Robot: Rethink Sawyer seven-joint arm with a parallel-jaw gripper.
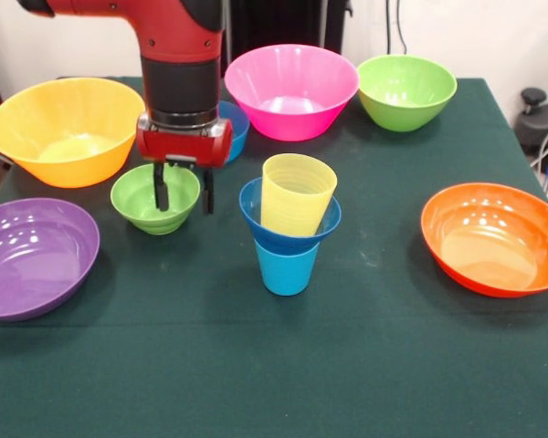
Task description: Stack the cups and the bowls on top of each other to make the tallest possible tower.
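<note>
The small lime green bowl's side slopes (188, 203) between my fingers, which point straight down. The bowl will tilt with its gripped rim high when I raise it.
In the middle of the table a light blue cup (287, 267) stands upright with a small dark blue bowl (324, 226) seated on its mouth. A ribbed yellow cup (297, 193) sits in that bowl, leaning slightly. To the left is a small lime green bowl (132, 203). My gripper (184, 193) hangs open over its right side, one finger inside the bowl and the other just outside the rim. A small light blue bowl (237, 130) is mostly hidden behind the arm.
Larger bowls ring the green cloth: yellow-orange (66, 128) at back left, pink (290, 89) and green (406, 89) at the back, purple (32, 255) at the left edge, orange (493, 239) at the right.
</note>
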